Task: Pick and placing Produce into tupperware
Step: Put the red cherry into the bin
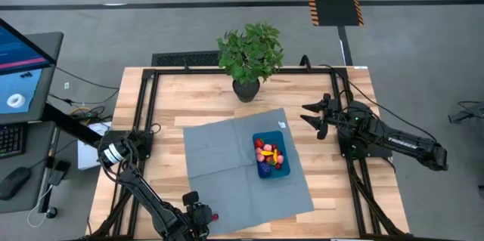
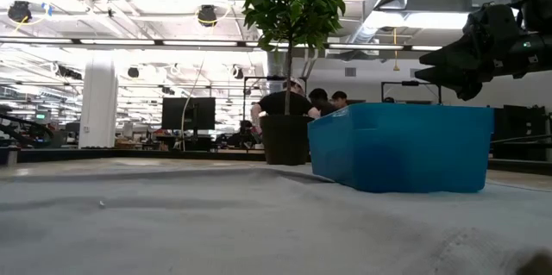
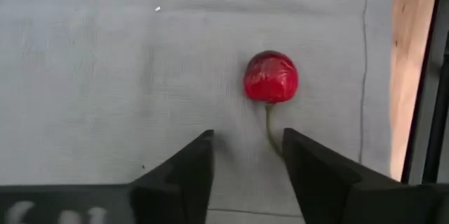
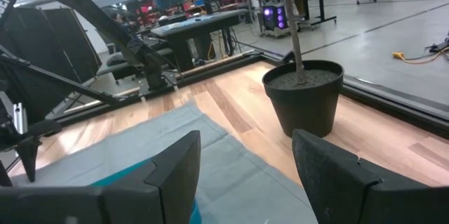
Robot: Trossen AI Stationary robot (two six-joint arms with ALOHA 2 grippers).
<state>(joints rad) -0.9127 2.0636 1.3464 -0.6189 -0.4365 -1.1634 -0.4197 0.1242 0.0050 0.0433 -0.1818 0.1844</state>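
Note:
The end of the cherry's stem (image 3: 278, 151) is under one finger. Next, I center my left gripper over the stem and close (image 3: 269, 112) it beside the cherry.
A small red cherry (image 3: 271, 76) with a thin stem (image 3: 269, 127) lies on the grey-blue cloth mat (image 1: 227, 150), near the mat's near left corner. My left gripper (image 3: 247, 140) stands open just short of the cherry (image 1: 215, 216) and slants down at it. The stem's end reaches into the gap, close beside one finger (image 3: 309, 161). The blue tupperware (image 1: 271, 156) rests on the mat with several small red, yellow and blue produce pieces inside. My right gripper (image 1: 311, 117) waits open and level in the air at the table's right side.
A potted leafy plant (image 1: 249, 52) stands at the table's far edge behind the mat. In the low view the tupperware's wall (image 2: 401, 147) rises at the right. Black frame rails (image 1: 147, 105) run along both table sides. People sit in the room beyond.

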